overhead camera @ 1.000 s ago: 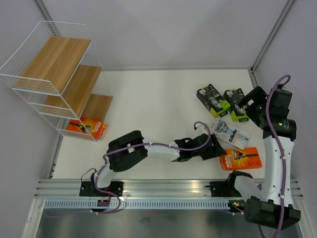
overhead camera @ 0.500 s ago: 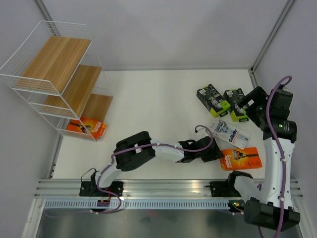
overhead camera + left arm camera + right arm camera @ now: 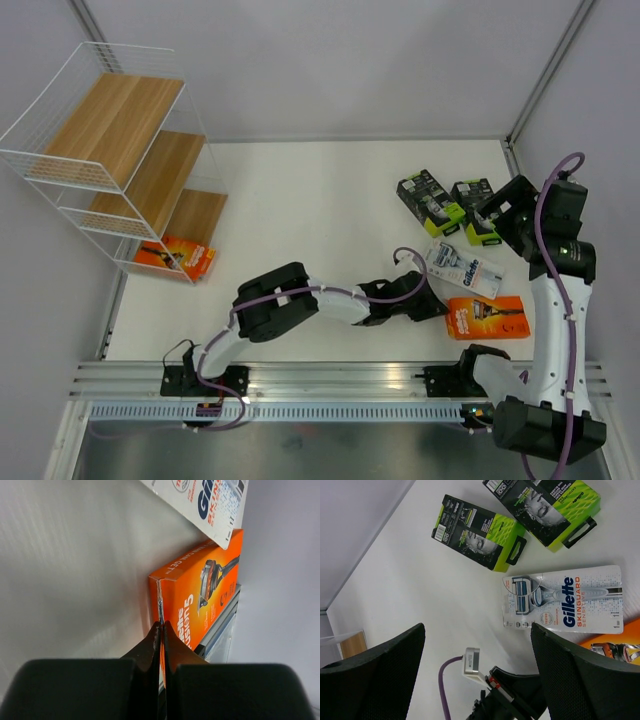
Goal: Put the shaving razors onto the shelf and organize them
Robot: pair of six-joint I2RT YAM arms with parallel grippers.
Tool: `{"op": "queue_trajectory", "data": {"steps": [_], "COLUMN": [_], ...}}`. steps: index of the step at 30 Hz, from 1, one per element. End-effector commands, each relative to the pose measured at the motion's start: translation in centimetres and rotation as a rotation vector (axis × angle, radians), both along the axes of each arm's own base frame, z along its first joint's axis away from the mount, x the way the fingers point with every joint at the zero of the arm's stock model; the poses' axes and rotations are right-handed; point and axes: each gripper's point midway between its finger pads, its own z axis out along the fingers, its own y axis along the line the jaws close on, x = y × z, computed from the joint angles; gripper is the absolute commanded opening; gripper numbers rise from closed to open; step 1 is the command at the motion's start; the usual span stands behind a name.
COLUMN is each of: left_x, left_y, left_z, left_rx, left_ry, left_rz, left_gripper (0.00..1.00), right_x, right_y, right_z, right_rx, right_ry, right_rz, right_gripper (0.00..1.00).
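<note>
The orange box's thin edge (image 3: 160, 601) is the only part my left gripper pinches, so I should pull the box to the table's middle (image 3: 326, 264) and hand it to my right gripper, which will then lay it flat.
An orange razor box (image 3: 487, 317) lies flat near the table's front right. My left gripper (image 3: 440, 312) reaches to its left end. In the left wrist view that gripper (image 3: 161, 625) is shut, tips pinched on the thin edge of the orange box (image 3: 200, 595). The white-blue pack (image 3: 466, 268) lies just behind it. Two black boxes with lime-green tops (image 3: 430, 200) (image 3: 475, 210) lie further back. My right gripper (image 3: 497, 215) hovers open over them, holding nothing (image 3: 477, 625). A second orange box (image 3: 178, 255) rests on the lowest board of the shelf (image 3: 110, 130).
The shelf's upper two boards carry nothing. The left arm's purple cable (image 3: 442, 690) and wrist sit under the right wrist camera. The table's metal front rail (image 3: 330, 378) runs just below the orange box. A frame post (image 3: 545, 75) rises at the back right.
The left gripper has closed from open to shut at the orange box's left end. The box has slid a little to the right. The right arm has hardly moved.
</note>
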Motion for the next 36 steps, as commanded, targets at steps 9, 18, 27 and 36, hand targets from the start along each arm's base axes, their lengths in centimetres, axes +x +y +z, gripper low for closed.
{"op": "queue_trajectory", "data": {"steps": [9,18,27,36], "left_x": [7.4,7.5,10.2,11.0], "left_y": [15.1,30.6,39.1,37.8], "left_z": [9.0,9.8,14.4,11.6], "left_rx": [-0.054,0.071,0.294,0.297], "left_ry": [-0.217,-0.155,-0.24,-0.066], "left_rz": [0.208,0.645,0.996,1.101], "left_gripper": [0.02,0.02,0.02,0.02], "right_x": [1.8,2.6,3.1,1.4], "right_y": [3.8,11.0,22.8,30.3], "right_z": [-1.6,-2.8,-3.0,-4.7], "right_rx": [0.092,0.184,0.206,0.404], "right_ry": [-0.065,-0.083,-0.053,-0.008], "right_rz": [0.189,0.308,0.556,0.616], "right_gripper": [0.89,0.9,0.91,0.91]}}
